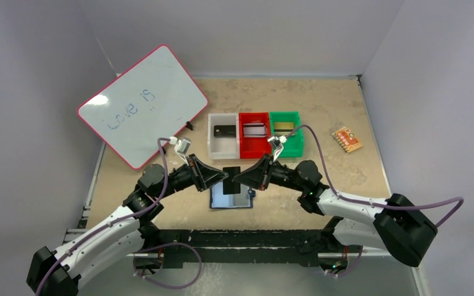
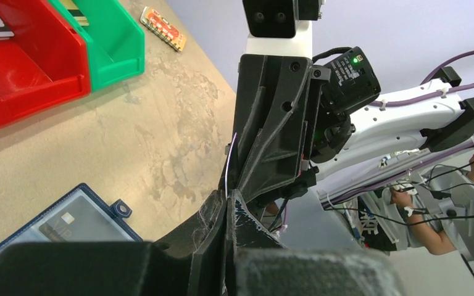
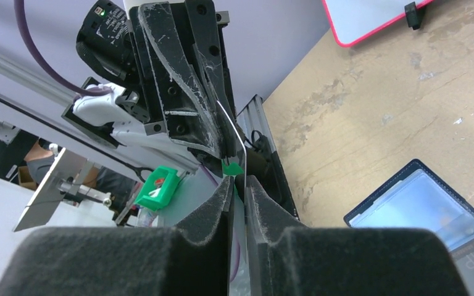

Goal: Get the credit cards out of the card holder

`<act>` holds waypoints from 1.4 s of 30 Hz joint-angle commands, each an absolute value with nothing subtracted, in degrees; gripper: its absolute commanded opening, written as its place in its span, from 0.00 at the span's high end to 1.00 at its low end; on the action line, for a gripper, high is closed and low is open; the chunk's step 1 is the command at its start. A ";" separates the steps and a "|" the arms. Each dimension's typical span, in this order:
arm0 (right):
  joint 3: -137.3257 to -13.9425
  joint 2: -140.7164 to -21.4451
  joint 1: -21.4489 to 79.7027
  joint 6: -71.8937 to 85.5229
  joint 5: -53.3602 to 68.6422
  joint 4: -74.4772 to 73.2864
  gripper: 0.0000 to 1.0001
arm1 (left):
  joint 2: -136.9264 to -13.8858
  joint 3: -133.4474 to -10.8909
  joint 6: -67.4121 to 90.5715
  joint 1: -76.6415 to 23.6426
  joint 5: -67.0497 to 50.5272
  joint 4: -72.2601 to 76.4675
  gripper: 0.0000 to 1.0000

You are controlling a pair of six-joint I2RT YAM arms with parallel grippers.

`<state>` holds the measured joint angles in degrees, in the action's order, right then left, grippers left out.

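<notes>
The black card (image 1: pixel 231 180) is held at opposite ends by both grippers, so next my left gripper lets go and moves away before my right gripper takes the card to the white bin (image 1: pixel 223 146).
The navy card holder (image 1: pixel 231 198) lies open on the table, pale shiny inside up. A VIP card still sits in it in the left wrist view (image 2: pixel 68 222), and it also shows in the right wrist view (image 3: pixel 419 203). Above it, both grippers meet at one black card (image 1: pixel 232 174), seen edge-on as a thin line (image 2: pixel 230 160) (image 3: pixel 233 132). My left gripper (image 1: pixel 219 176) (image 2: pixel 229 196) is shut on one end of the card. My right gripper (image 1: pixel 243 177) (image 3: pixel 237 182) surrounds the other end. Its jaws are a narrow gap apart, with the card against one pad.
White (image 1: pixel 224 139), red (image 1: pixel 254 132) and green (image 1: pixel 286 131) bins stand in a row behind the grippers, each with a card inside. A pink-rimmed whiteboard (image 1: pixel 142 105) lies at the back left. An orange patterned piece (image 1: pixel 347 139) (image 2: pixel 162 28) lies at the right.
</notes>
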<state>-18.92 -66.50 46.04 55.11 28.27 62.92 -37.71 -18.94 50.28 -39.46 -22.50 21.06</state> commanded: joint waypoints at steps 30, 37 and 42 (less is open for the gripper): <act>-31.76 -57.24 46.05 13.22 -0.75 33.44 1.00 | -29.94 -34.09 42.65 -38.93 22.78 -24.02 0.30; -38.37 -64.49 46.05 -1.86 -3.18 32.43 1.00 | -30.37 -41.35 42.56 -38.91 35.17 -33.51 0.25; -47.53 -72.46 46.22 -9.25 -3.87 26.82 1.00 | -34.20 -45.43 41.88 -38.91 41.14 -39.57 0.23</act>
